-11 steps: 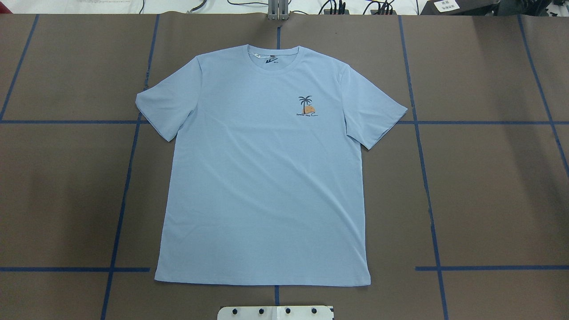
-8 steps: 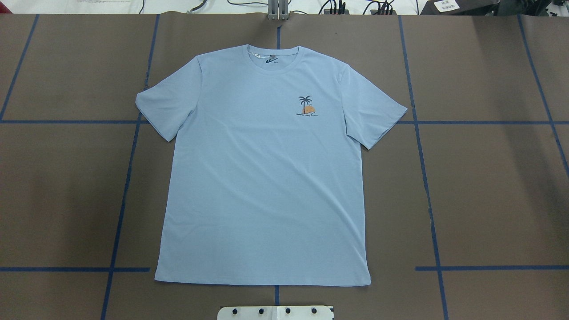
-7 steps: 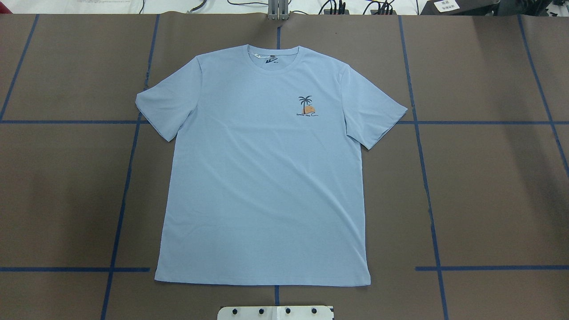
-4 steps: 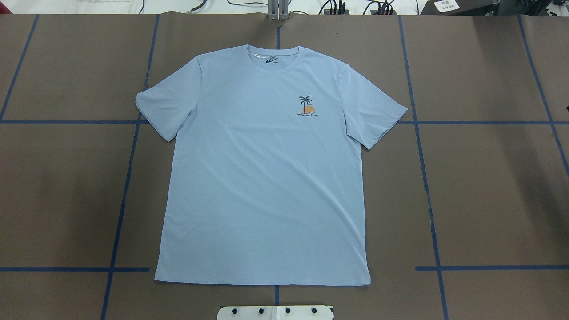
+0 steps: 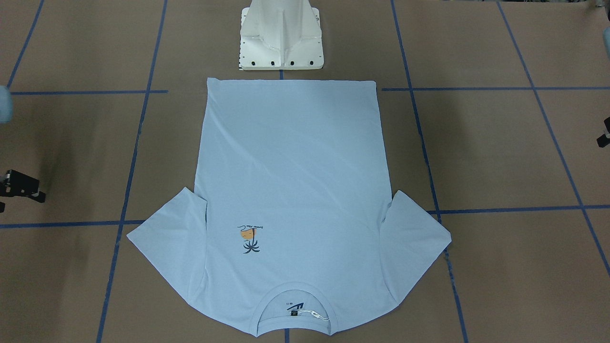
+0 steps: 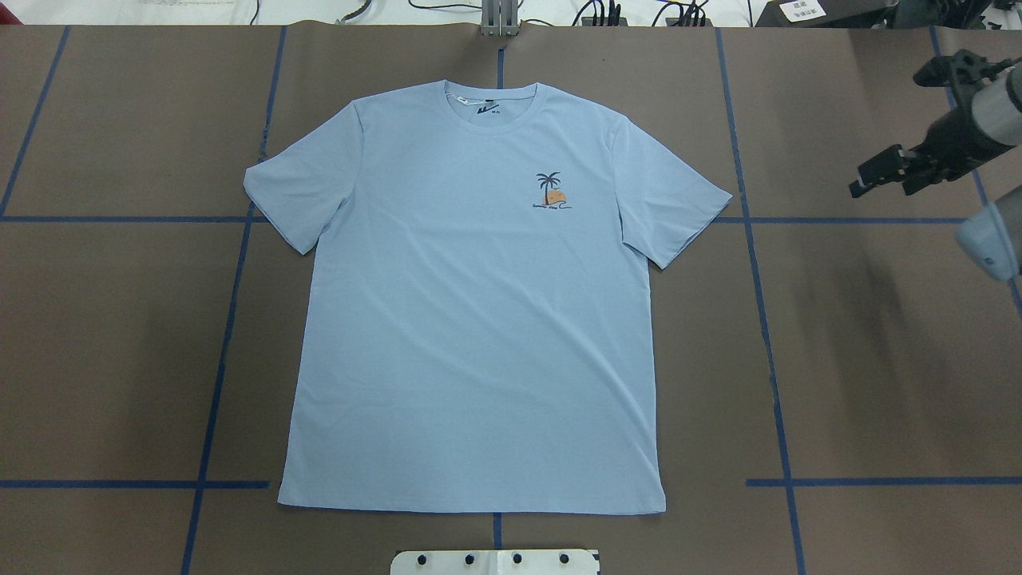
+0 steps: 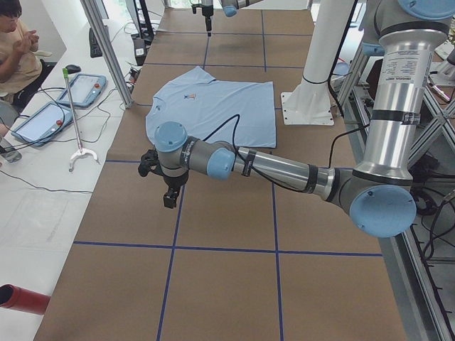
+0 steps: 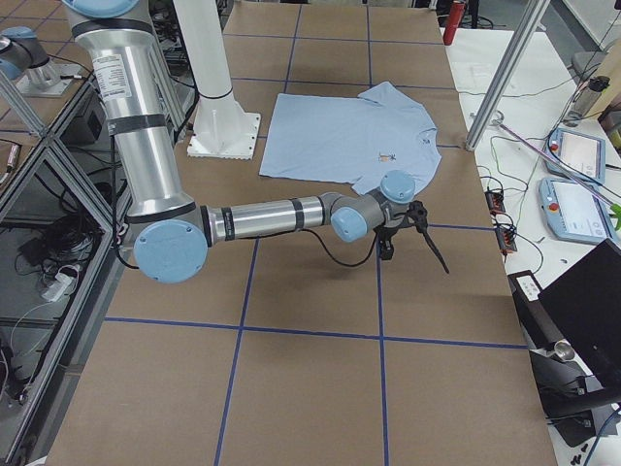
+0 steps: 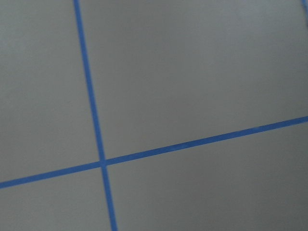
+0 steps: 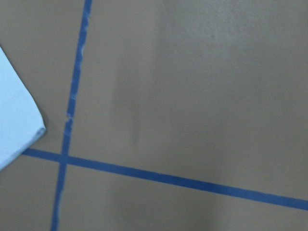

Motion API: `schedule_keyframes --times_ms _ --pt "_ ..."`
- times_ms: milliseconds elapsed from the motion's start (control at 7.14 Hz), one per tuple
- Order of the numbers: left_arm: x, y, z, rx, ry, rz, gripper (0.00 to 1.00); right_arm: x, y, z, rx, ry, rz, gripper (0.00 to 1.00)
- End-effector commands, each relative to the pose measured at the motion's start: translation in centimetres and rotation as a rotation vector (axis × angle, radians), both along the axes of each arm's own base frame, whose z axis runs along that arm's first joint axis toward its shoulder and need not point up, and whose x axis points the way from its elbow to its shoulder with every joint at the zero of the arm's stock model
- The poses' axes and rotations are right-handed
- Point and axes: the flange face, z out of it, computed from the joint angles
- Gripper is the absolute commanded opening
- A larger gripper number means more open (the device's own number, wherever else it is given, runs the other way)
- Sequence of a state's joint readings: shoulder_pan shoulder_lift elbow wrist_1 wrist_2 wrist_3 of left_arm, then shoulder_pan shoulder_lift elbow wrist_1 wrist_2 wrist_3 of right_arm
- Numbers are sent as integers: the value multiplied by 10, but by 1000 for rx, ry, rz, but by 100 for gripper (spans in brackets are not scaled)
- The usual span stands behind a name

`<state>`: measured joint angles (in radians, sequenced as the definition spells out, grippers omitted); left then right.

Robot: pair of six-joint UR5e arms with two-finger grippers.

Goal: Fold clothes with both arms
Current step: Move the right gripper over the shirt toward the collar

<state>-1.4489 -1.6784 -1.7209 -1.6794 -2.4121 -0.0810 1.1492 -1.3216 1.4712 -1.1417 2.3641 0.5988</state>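
My right gripper should keep moving in until it pinches the sleeve's outer corner, because the tip of the sleeve lies flat and faces it across open table.
The light blue T-shirt (image 6: 479, 319) lies flat and spread out, print up, in the middle of the table, collar at the far side from the robot; it also shows in the front-facing view (image 5: 290, 157). My right gripper (image 6: 856, 189) hovers over bare table to the right of the right sleeve, fingers open, holding nothing; it shows at the left edge of the front-facing view (image 5: 40, 195). The right wrist view catches only the sleeve tip (image 10: 14, 120). My left gripper (image 7: 168, 202) hangs over bare table beyond the left sleeve. It is cut off at the front-facing view's edge (image 5: 603, 138); it is holding nothing, but I cannot tell whether its fingers are open.
The white pedestal base (image 5: 281, 43) stands just behind the shirt's hem. Blue tape lines (image 6: 231, 319) grid the brown table cover. A seated person (image 7: 14, 42) and tablets (image 7: 39, 121) are at a side table past the far edge, behind a metal post (image 7: 106, 50).
My right arm has come into the overhead view from the right edge, toward the right sleeve. The shirt has not moved.
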Motion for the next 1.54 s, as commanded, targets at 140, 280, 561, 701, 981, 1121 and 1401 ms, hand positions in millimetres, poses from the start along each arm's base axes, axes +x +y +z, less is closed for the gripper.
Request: schedule_keyframes --times_ms 140,280,561,701,981,1121,1401 --pt "2 -1 -20 50 21 8 98 -79 -10 -50 -68 14 202 100" --pt "2 0 -23 56 22 8 98 -103 -9 -63 -60 15 252 100" --pt "3 1 -18 60 20 11 99 -139 -13 -68 -74 45 302 99" --pt "3 1 -13 86 19 10 99 -151 -23 -65 -76 62 306 98" --pt "3 0 -10 91 21 10 99 -158 -29 -62 -86 72 303 85" --pt "3 0 -10 91 23 11 99 -165 -29 -59 -91 79 294 82" --pt "3 0 -10 92 22 12 99 -177 -24 -49 -99 93 274 77"
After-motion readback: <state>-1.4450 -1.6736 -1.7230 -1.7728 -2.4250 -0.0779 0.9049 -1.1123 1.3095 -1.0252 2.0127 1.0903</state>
